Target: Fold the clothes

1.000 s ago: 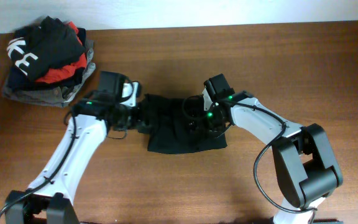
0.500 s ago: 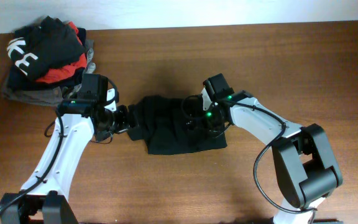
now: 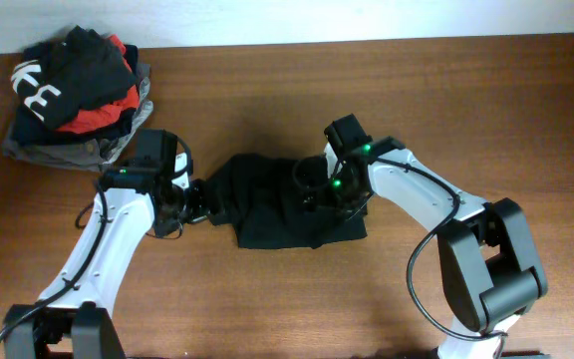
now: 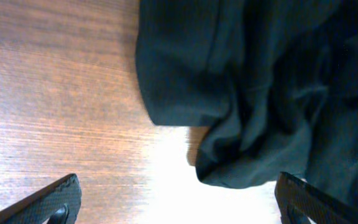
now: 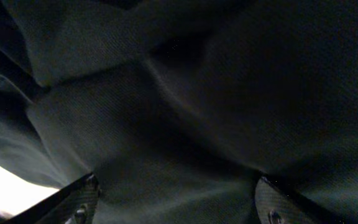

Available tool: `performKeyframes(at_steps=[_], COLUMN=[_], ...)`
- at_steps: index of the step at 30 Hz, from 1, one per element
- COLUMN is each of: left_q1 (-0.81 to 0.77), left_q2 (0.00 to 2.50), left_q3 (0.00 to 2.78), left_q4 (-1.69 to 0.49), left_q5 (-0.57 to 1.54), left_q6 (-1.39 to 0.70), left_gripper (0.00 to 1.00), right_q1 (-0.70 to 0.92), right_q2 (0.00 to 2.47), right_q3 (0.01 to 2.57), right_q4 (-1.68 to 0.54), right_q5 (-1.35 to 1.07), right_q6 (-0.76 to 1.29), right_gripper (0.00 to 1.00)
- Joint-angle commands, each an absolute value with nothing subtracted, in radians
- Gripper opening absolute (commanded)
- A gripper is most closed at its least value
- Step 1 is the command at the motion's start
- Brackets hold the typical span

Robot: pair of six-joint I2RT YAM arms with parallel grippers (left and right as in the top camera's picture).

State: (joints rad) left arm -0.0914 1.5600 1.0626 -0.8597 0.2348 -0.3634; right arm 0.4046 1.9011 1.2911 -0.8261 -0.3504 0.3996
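Note:
The robot's right gripper should pinch the black top by its middle (image 3: 289,206) and pull it toward the left gripper before folding, because the top lies bunched up with its crumpled layers (image 3: 249,185) overlapping.
The clothes (image 3: 282,209) lie as one bunched black top in the middle of the wooden table. My left gripper (image 3: 207,195) is at its left edge, open. In the left wrist view its fingertips (image 4: 58,198) stand wide apart over bare wood, with the crumpled black hem (image 4: 241,118) just ahead and nothing between them. My right gripper (image 3: 315,192) hovers over the top's right half. In the right wrist view dark fabric (image 5: 185,106) fills the picture, and the fingertips (image 5: 79,200) are spread wide above it, gripping nothing.
A pile of other garments (image 3: 73,95), black with big white letters, red and grey, sits at the far left corner. The table's back edge (image 3: 367,40) runs along the top of the overhead view.
My left gripper let go of the top's left edge, opened wide and drew back to the left. The right gripper widened over the fabric and barely moved.

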Motion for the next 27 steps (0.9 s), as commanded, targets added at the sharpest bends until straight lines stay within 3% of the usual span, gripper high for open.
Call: performKeyframes(at_steps=[1,13,20,27], left_q1=[-0.093,0.023,0.206,0.274], left_q2=[1.549,1.549,1.549,1.549], left_q3=[1.031,1.027,1.027,1.027], left_q4=[-0.834,-0.86,-0.922,-0.929], left_q5=[0.235,0.123,0.123,0.123], left_q6=[-0.367,-0.434,-0.433,-0.432], left_gripper=[0.99,0.99,0.99,0.99], right_q1=[0.442,0.641,0.662,0.688], right_q2=[1.855,1.86,1.906,1.935], right_q3=[1.385,1.44,1.44,1.44], right_q4=[-0.903,-0.925,-0.905,-0.867], right_q5=[-0.196,0.018,0.065,0.068], right_q6=[0.27,0.245,0.297,0.331], right_gripper=[0.86,0.89,0.89,0.89])
